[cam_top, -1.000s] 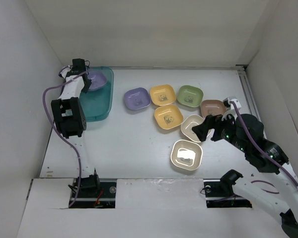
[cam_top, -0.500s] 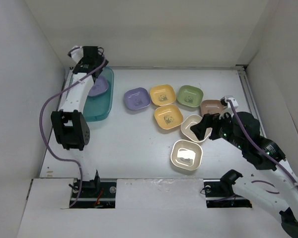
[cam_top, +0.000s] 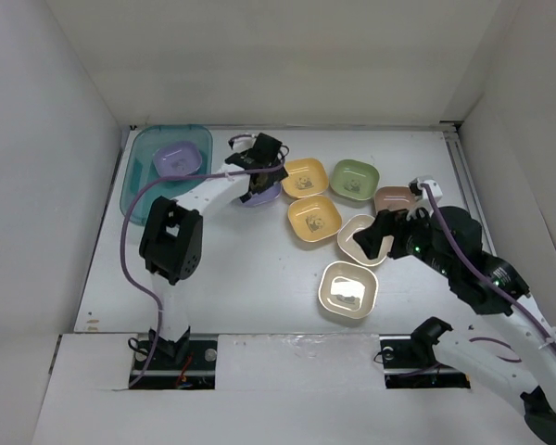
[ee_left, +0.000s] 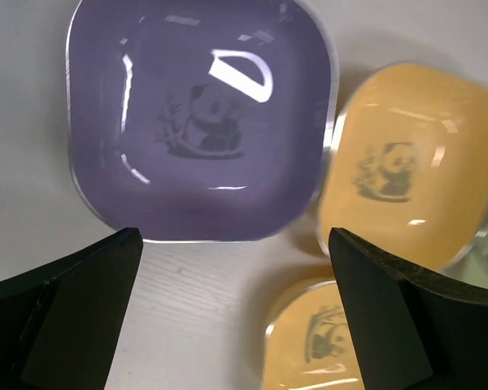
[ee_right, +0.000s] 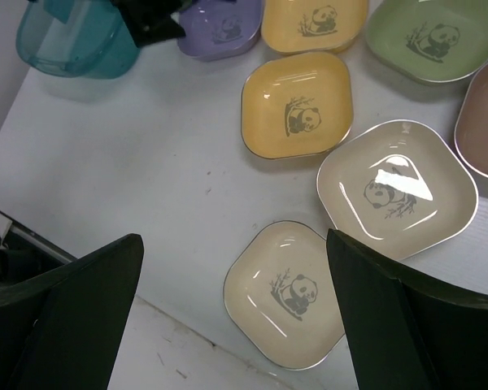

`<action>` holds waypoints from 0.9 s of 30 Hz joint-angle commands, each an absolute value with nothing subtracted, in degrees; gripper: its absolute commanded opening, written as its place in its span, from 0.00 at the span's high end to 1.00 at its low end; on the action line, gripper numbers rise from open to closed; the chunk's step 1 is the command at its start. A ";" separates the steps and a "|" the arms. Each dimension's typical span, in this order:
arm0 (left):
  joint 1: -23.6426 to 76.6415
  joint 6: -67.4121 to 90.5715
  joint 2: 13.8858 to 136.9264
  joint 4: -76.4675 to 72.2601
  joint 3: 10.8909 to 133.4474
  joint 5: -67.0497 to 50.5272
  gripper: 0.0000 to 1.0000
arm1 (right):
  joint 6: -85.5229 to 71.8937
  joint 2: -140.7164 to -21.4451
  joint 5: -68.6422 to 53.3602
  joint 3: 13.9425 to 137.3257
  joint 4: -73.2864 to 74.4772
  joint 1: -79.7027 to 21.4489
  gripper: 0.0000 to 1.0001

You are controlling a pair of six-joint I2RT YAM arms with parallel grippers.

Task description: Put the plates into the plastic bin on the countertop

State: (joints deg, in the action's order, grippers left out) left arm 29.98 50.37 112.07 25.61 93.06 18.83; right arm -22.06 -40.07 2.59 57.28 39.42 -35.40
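Observation:
I can see that the purple plate's bin-side rim [ee_left: 80, 191] is clear of the yellow plates, so I should keep my left gripper going toward that rim [ee_left: 102, 219] until its open fingers are on both sides of it.
The teal plastic bin [cam_top: 157, 190] stands at the back left of the countertop [cam_top: 232, 269], and one purple plate [cam_top: 179, 158] lies in it. My left gripper [ee_left: 234, 236] hangs open just above a second purple plate [ee_left: 199, 122], which rests on the counter beside two yellow plates [ee_left: 407, 166] [ee_left: 317, 341]. A green plate [cam_top: 355, 179] and a brown plate [cam_top: 396, 199] lie further right. My right gripper [ee_right: 234, 240] is open and empty, high over two beige plates [ee_right: 289, 292] [ee_right: 394, 191].
White walls close in the counter on the left, back and right. A metal rail [cam_top: 459, 167] runs along the right edge. The left arm's purple cable [cam_top: 125, 250] loops over the left side of the counter.
My left gripper opened, left a purple plate in the bin, and swung right to above the purple plate on the counter. The right arm shifted only slightly.

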 commanded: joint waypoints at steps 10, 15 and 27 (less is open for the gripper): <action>28.92 57.66 114.78 25.75 88.07 24.26 0.04 | -22.32 -37.79 3.60 57.74 36.91 -36.04 0.00; 27.42 58.89 114.88 24.87 84.64 23.73 0.08 | -22.32 -37.79 3.60 57.74 36.91 -36.04 0.00; 25.31 59.41 116.71 23.72 81.39 23.29 0.70 | -22.32 -38.94 2.46 57.74 36.39 -36.04 0.00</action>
